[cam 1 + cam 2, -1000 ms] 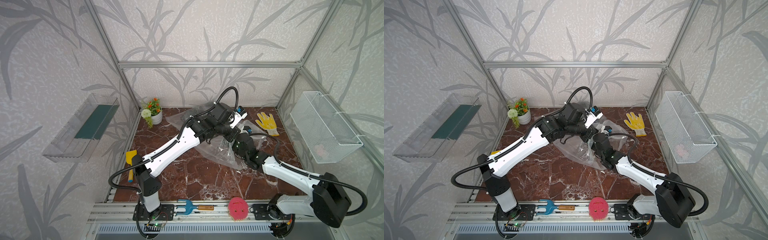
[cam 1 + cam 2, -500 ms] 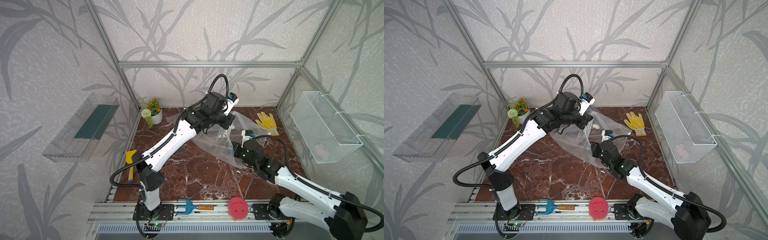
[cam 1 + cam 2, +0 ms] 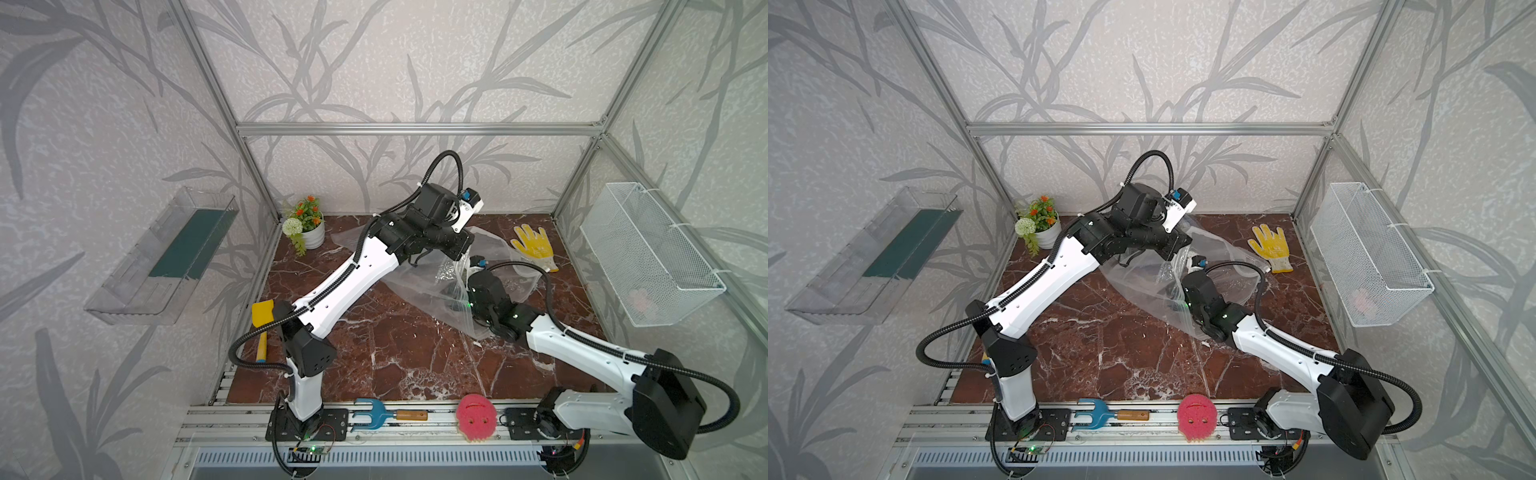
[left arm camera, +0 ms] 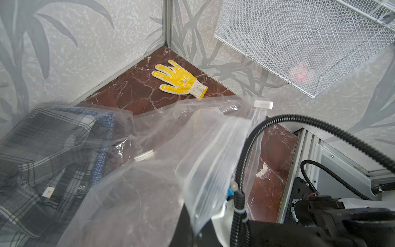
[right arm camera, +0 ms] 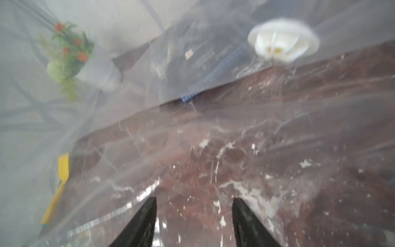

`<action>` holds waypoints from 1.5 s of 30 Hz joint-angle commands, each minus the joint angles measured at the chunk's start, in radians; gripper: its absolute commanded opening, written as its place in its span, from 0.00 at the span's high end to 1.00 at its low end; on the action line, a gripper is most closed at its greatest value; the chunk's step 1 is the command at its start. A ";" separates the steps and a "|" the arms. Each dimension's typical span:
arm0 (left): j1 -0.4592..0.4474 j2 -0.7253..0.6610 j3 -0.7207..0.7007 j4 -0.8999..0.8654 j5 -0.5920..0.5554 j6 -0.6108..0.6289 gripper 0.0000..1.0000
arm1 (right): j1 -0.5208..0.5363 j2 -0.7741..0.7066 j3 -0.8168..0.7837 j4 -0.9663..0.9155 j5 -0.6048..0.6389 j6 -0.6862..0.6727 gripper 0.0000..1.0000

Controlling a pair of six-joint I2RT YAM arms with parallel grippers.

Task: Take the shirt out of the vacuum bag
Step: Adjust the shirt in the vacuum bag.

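The vacuum bag's zip-seal edge (image 4: 214, 158) is only at the front of my right gripper, far from the shirt, so my left gripper should pull the bag's edge over my right gripper's wrist (image 3: 509, 314).
The clear vacuum bag (image 3: 415, 282) lies across the back of the marble table, its zip-seal edge (image 4: 213, 162) lifted. My left gripper (image 3: 458, 254) is shut on that edge and holds it up; its fingertips show at the bottom of the left wrist view. A dark plaid shirt (image 4: 53, 149) lies inside the bag, seen through the plastic. The white valve disc (image 5: 282, 40) and the slider clip (image 4: 263, 104) show. My right gripper (image 5: 194, 200) stands open at the bag's mouth under the plastic, its fingers (image 5: 147, 222) holding nothing. The shirt (image 5: 192, 57) lies well ahead of it.
A yellow glove (image 3: 534, 249) lies at the back right, a flower pot (image 3: 307, 224) at the back left. A wire basket (image 3: 648, 253) hangs on the right wall, a clear shelf (image 3: 166, 257) on the left. A yellow tool (image 3: 262, 324), blue fork (image 3: 386, 415) and pink sponge (image 3: 476, 417) lie near the front.
My left gripper has raised the bag's edge, opening the mouth. My right arm drew back toward the front, then came forward again into the mouth.
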 commanded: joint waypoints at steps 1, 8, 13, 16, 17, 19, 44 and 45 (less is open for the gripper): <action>-0.003 -0.052 -0.037 -0.007 0.034 0.014 1.00 | -0.032 0.011 0.087 0.040 0.007 -0.057 0.42; -0.004 -0.060 -0.036 0.000 0.076 -0.018 1.00 | -0.073 0.111 0.093 0.130 -0.003 -0.087 0.42; -0.007 -0.071 0.010 -0.011 0.064 -0.025 1.00 | -0.081 0.219 0.091 0.226 -0.055 -0.079 0.43; -0.007 -0.079 0.022 0.004 0.042 -0.027 1.00 | -0.080 0.253 0.083 0.239 -0.068 -0.075 0.43; -0.007 -0.079 0.030 0.003 0.031 -0.024 1.00 | -0.080 0.254 0.070 0.241 -0.065 -0.075 0.43; -0.006 -0.074 0.060 -0.005 0.011 -0.018 1.00 | -0.081 0.243 0.031 0.241 -0.051 -0.075 0.43; -0.005 -0.019 0.187 -0.041 -0.026 0.000 1.00 | 0.114 -0.061 -0.022 -0.139 0.150 -0.401 0.41; -0.005 -0.018 0.191 -0.040 -0.020 -0.001 1.00 | 0.118 -0.039 -0.010 -0.145 0.152 -0.411 0.41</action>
